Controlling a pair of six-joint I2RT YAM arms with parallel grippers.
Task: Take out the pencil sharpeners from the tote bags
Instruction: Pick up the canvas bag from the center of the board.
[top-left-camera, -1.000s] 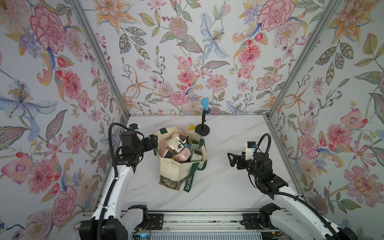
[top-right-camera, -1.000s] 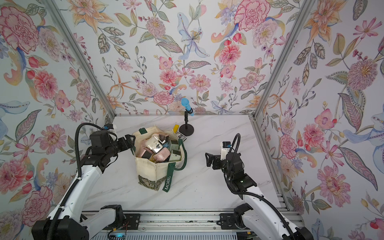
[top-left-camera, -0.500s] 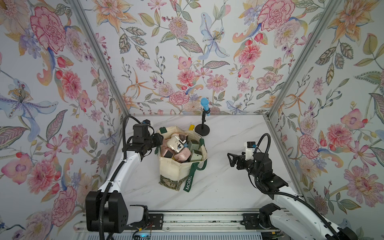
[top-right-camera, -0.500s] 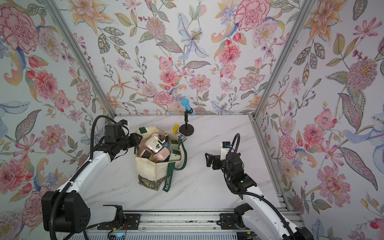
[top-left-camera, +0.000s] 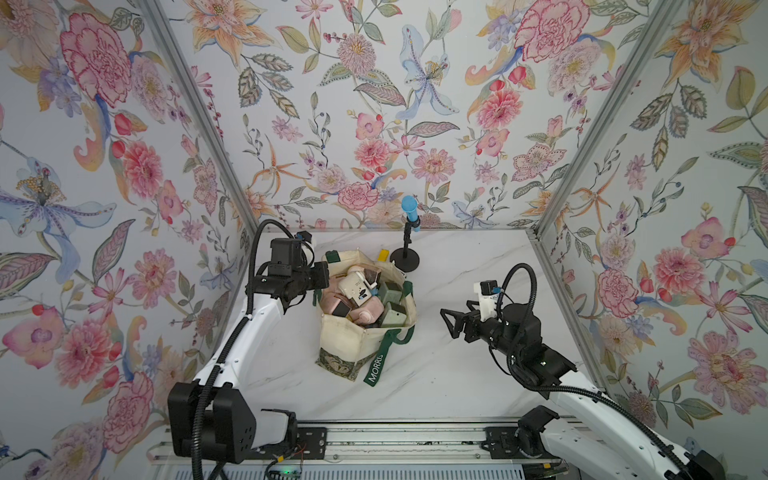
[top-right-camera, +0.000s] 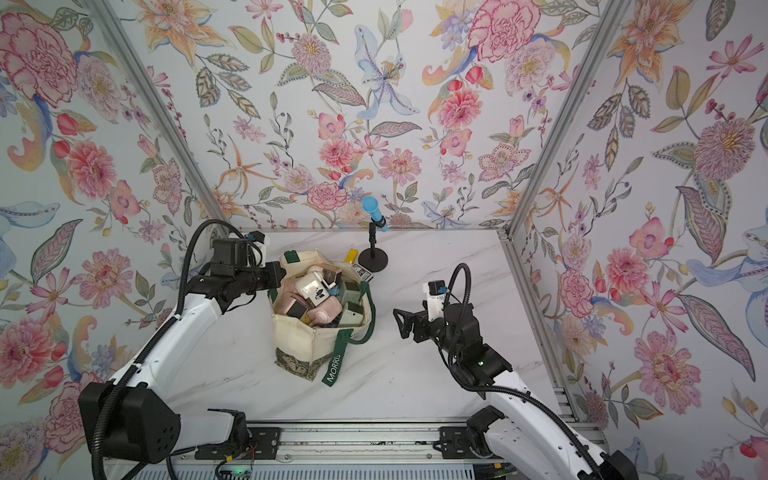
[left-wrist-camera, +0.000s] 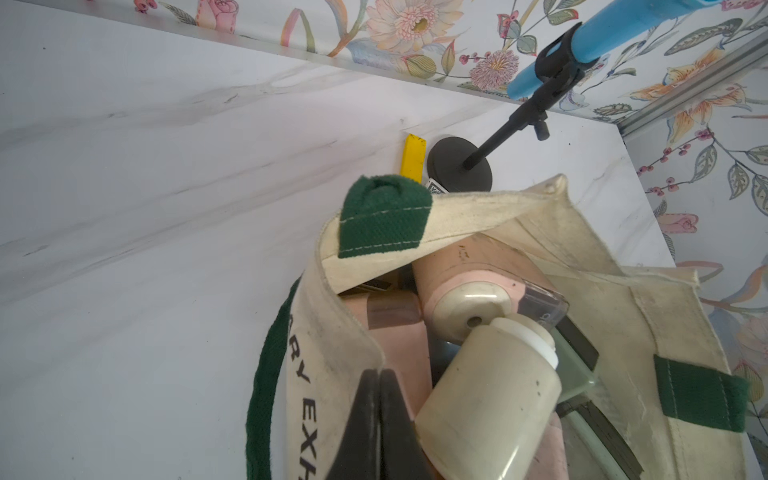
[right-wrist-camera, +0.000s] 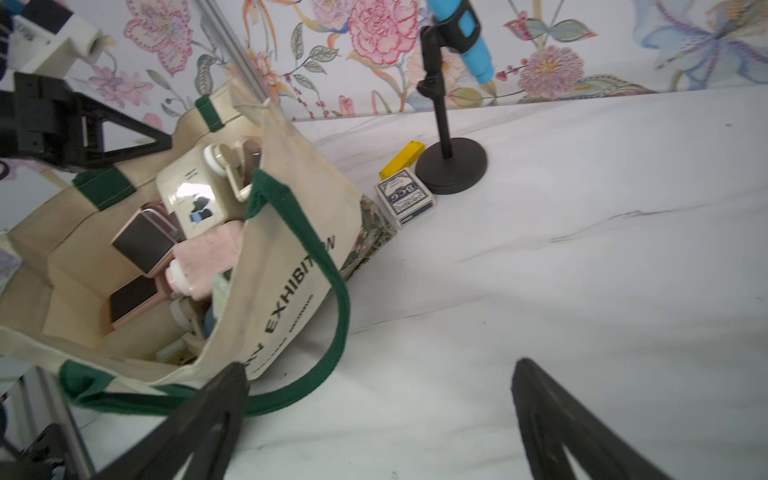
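Note:
I should hold the bag steady with my left gripper, which is shut on the tote bag's rim (top-left-camera: 320, 293), while my right gripper takes the cream sharpener on top (top-left-camera: 356, 285).
The cream canvas tote bag (top-left-camera: 349, 340) (top-right-camera: 303, 340) stands open mid-table, with dark green handles and a "MORRIS" strap. Several pencil sharpeners fill it: a cream one (top-left-camera: 353, 286) (right-wrist-camera: 191, 191) on top, pink ones (top-left-camera: 370, 311) and sage green ones (top-left-camera: 392, 316). My left gripper (top-left-camera: 326, 276) (left-wrist-camera: 379, 378) is at the bag's left rim, shut on the canvas edge, one finger outside and one inside beside a cream sharpener (left-wrist-camera: 486, 399). To the right of the bag my right gripper (top-left-camera: 446, 320) (right-wrist-camera: 380, 368) hangs open over bare table, holding nothing.
A black microphone stand (top-left-camera: 405, 259) with a blue mic stands behind the bag. A flat yellow bar (top-left-camera: 383, 254) and a small printed card box (right-wrist-camera: 405, 197) lie beside its base. Floral walls close in the left, back and right sides.
My left gripper moved toward the back and right to the bag's rim and went from open to shut on it. The right arm has moved a little and stayed open.

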